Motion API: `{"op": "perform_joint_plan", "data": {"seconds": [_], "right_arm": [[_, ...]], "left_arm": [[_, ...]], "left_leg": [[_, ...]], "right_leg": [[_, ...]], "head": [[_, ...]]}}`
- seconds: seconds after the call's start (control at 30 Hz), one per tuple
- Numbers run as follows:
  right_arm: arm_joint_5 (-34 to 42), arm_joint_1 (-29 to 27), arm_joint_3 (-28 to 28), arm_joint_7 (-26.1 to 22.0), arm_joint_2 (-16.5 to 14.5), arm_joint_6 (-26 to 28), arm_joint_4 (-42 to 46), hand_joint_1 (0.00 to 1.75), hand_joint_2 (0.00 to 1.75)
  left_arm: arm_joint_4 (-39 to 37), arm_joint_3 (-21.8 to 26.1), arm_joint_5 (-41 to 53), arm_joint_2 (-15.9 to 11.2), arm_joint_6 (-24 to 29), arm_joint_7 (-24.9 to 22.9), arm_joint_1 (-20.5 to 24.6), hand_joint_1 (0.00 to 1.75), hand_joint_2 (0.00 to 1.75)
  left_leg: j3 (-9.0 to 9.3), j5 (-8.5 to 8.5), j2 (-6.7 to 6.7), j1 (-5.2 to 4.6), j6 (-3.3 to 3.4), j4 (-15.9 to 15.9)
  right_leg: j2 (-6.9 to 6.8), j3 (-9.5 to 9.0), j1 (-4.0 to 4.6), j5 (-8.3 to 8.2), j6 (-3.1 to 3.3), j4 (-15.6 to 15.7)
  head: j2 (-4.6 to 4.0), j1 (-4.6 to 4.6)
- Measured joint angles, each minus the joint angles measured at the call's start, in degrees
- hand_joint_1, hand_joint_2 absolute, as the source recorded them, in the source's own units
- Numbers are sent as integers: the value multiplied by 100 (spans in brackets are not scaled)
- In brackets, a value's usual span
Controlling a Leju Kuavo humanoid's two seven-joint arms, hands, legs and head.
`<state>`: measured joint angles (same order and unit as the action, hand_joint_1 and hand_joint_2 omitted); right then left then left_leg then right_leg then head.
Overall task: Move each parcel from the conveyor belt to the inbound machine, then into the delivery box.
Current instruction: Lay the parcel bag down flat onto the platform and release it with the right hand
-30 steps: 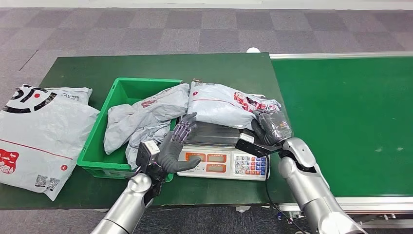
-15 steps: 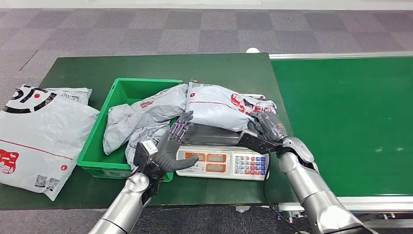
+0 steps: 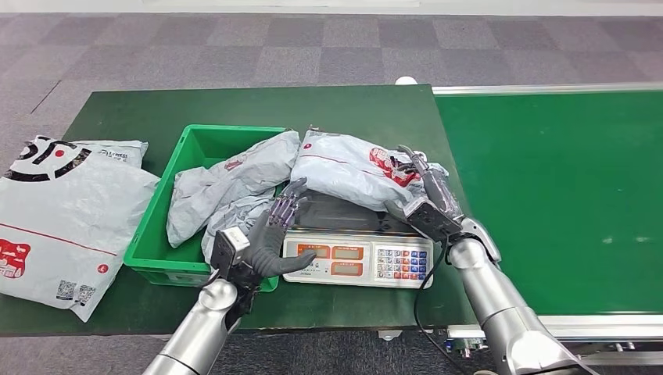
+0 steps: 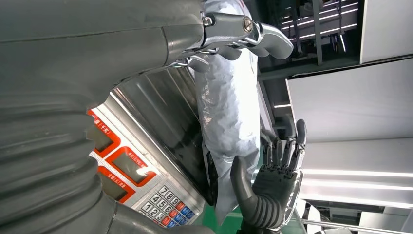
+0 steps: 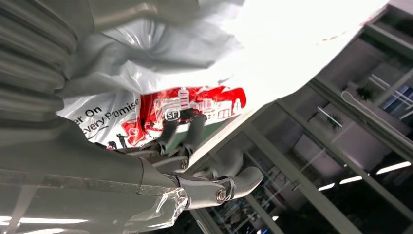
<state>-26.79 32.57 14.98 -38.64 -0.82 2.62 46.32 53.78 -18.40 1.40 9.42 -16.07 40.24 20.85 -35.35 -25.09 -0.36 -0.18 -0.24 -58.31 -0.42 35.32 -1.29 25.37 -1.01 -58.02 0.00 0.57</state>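
The crumpled grey parcel (image 3: 249,173) hangs out over the delivery box's side, so the grey parcel with red print (image 3: 345,166) will stay piled on top when I lower it.
A grey parcel with red print (image 3: 344,168) lies tilted on the steel pan of the inbound scale (image 3: 356,258), its left end reaching toward the green delivery box (image 3: 156,234). My right hand (image 3: 428,199) is open at the parcel's right end, fingers straight and pointing up. The left wrist view shows that right hand (image 4: 275,195) spread open beside the parcel (image 4: 229,112). My left hand (image 3: 274,234) stands open at the scale's left edge, fingers spread just under the parcel's left end. In the right wrist view the fingers (image 5: 180,131) stretch out clear of the printed parcel (image 5: 160,58).
A crumpled grey parcel (image 3: 227,187) hangs over the box's right wall. A large white and grey parcel (image 3: 62,211) lies on the table at the far left. The green conveyor belt (image 3: 547,195) runs along the right. The scale's keypad (image 3: 399,264) faces me.
My right hand has unfolded from a grip on the parcel's right end to flat raised fingers. It pushed the parcel left toward the box. My left hand drew back slightly left.
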Motion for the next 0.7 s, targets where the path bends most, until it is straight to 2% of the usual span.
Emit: {"op": "perform_joint_plan", "data": {"seconds": [0.2,0.3,0.5,0.7], "right_arm": [[38,-38,-55,1,-13,30,66,0,175],[227,-64,-111,11,-19,338,116,0,175],[1213,-125,-531,-41,-76,1169,320,0,175],[2573,-290,-1185,-156,-117,1054,542,0,175]], "left_arm": [[20,0,0,-8,2,0,-10,0,175],[36,0,0,-12,45,0,-22,0,175],[110,62,-13,-5,300,0,-53,0,175],[132,154,-24,17,503,0,-47,0,175]], "left_leg": [[0,0,-1,0,0,0],[0,0,-1,0,0,0],[0,0,-1,0,0,0],[0,0,-2,0,0,0]], "right_leg": [[-1,0,0,0,0,0],[-1,0,1,0,0,0],[0,2,0,0,0,0],[-2,2,0,0,0,0]], "head": [[0,0],[0,0],[0,0],[0,0]]}}
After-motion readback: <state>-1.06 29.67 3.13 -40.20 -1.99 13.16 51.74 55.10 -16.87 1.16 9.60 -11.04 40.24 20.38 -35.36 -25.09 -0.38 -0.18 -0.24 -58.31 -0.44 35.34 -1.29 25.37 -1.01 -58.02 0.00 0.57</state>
